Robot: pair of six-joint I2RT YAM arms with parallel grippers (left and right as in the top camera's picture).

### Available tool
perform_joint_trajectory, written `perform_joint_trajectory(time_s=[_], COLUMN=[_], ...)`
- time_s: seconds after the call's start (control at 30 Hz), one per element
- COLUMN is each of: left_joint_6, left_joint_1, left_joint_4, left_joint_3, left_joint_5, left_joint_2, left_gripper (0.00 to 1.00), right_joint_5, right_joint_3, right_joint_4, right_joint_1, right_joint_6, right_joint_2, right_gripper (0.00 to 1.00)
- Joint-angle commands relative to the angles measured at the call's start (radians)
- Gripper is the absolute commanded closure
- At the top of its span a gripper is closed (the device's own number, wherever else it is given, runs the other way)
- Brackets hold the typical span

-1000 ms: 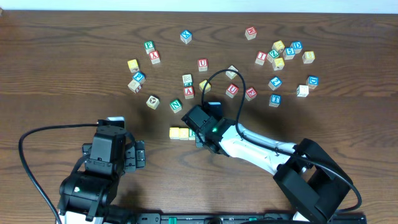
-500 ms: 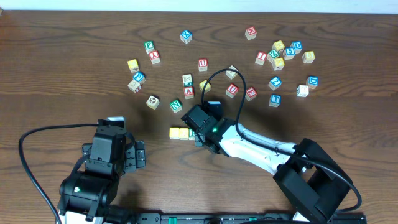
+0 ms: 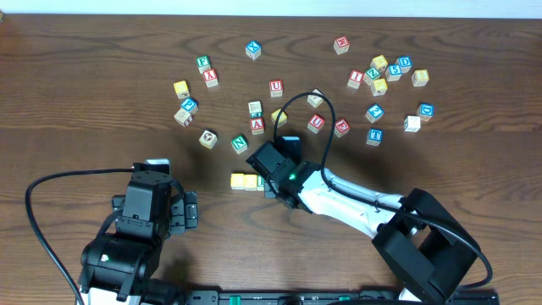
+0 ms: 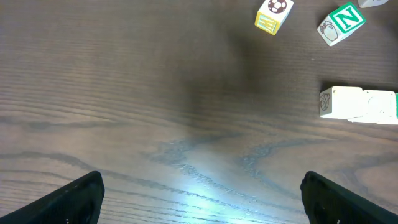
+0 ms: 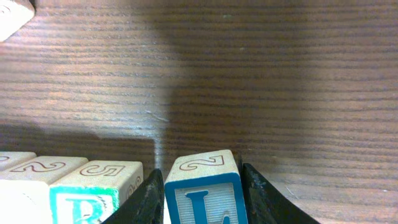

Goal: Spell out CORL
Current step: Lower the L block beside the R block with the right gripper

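Note:
The finger of the robot's right gripper takes up the gap [image 5: 154, 160] next to the R cube, so the robot should let go of the L cube and push its free side [image 5: 235, 164] with closed fingers.
A row of cubes lies on the table: two yellow-topped cubes [image 3: 244, 180] and, beside them, a white cube with a green R [image 5: 84, 200]. The row also shows in the left wrist view as pale cubes [image 4: 357, 104]. To the right of the R cube, a small gap away, stands the blue L cube [image 5: 202, 194]. My right gripper [image 5: 202, 176] straddles it, with a thin gap showing at each finger, so it is open. In the overhead view the right gripper [image 3: 269, 180] hides the L cube. My left gripper [image 4: 202, 199] is wide open over bare wood, at the near left [image 3: 191, 212].
Many loose letter cubes are scattered across the far half of the table. A green N cube [image 3: 240, 143] and a soccer-ball cube [image 3: 207, 138] lie closest to the row. Red-lettered cubes [image 3: 315, 123] sit behind the right arm, whose black cable loops above it.
The right gripper's jaws have parted slightly around the L cube. The arms and the other cubes have not visibly moved.

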State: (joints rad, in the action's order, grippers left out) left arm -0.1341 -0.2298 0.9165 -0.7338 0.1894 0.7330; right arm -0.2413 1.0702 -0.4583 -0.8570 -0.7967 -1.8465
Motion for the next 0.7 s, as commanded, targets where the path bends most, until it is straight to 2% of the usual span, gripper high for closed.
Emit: perform_joint_trajectory(time_s=[0.0,0.67], left_joint_6=[-0.009,-0.009], left_joint_1=[0.004,0.004], left_joint_4=[0.003,0.003], left_joint_3=[-0.002,-0.002], left_joint_5=[0.002,0.002], left_joint_2=[0.0,0.0], left_gripper=[0.01,0.01], right_joint_5=[-0.051,-0.201], right_joint_3=[-0.007,-0.007], right_joint_4=[0.003,0.076], right_joint_1=[-0.005,0.027], right_joint_6=[-0.01,0.026], right_joint_2=[-0.006,-0.006], right_gripper=[0.65,0.6])
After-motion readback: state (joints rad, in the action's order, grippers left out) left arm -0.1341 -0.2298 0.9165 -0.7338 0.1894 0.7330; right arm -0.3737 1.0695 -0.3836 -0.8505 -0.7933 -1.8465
